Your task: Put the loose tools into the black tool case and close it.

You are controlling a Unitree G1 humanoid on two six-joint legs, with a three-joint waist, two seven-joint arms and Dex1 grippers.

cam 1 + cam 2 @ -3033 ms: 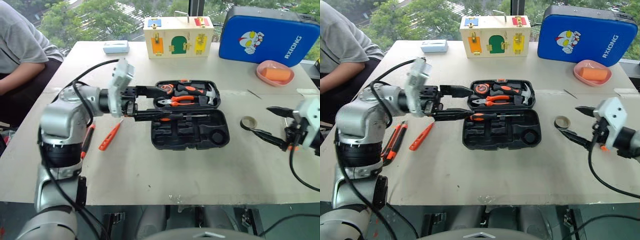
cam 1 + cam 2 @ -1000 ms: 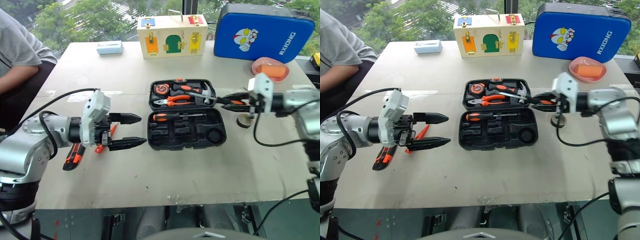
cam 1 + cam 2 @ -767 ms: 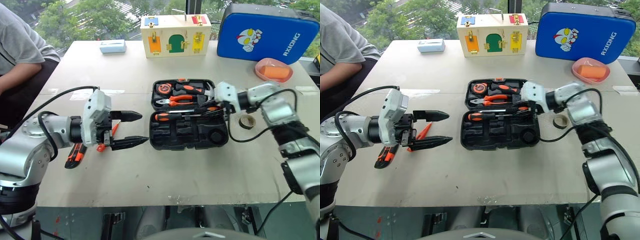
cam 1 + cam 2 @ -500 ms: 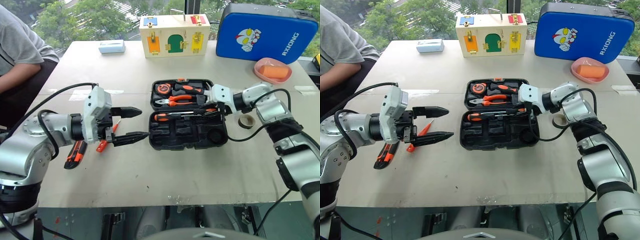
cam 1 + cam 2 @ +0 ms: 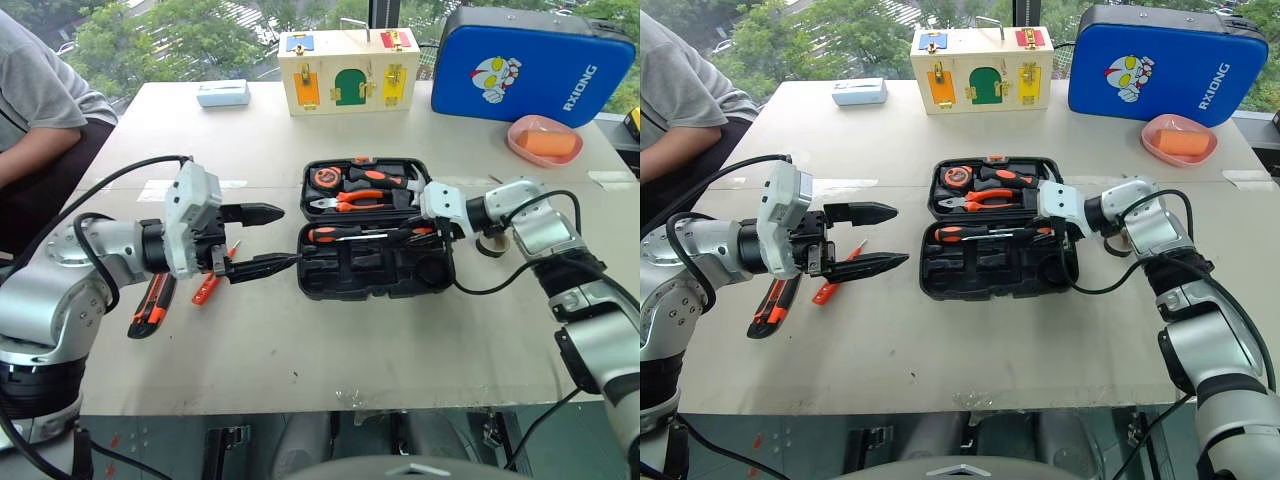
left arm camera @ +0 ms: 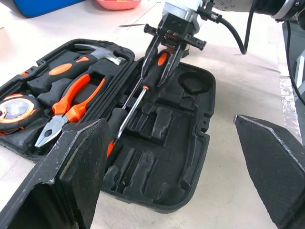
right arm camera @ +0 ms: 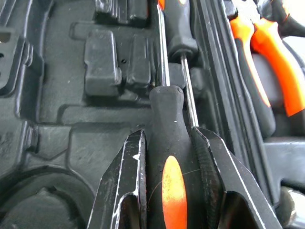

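I see a narrow gap (image 6: 152,125) between the raised blocks in the black tool case, so the orange tester screwdriver (image 5: 208,288) will settle in there when I lower it.
The black tool case (image 5: 376,291) lies open at mid-table. One black-and-orange screwdriver (image 5: 336,234) rests along the back of its near half. My right gripper (image 5: 425,229) is shut on the handle of a second screwdriver (image 7: 170,143), held low in that half with its shaft beside the first. My left gripper (image 5: 290,235) hangs open and empty just left of the case. On the table below it lie the orange tester screwdriver (image 5: 208,287) and the utility knife (image 5: 150,306). The small tape roll (image 5: 489,245) sits right of the case, partly behind my right arm.
The case's far half holds a tape measure, pliers (image 5: 352,200) and a hammer. A wooden latch box (image 5: 347,72), a blue cartoon case (image 5: 535,65), a pink dish (image 5: 546,140) and a small pale box (image 5: 223,93) stand along the back. A person (image 5: 40,110) sits at far left.
My left gripper has stayed just left of the case, open, shifting slightly toward the back. My right gripper has carried the second screwdriver leftward from the table right of the case into the case's near half.
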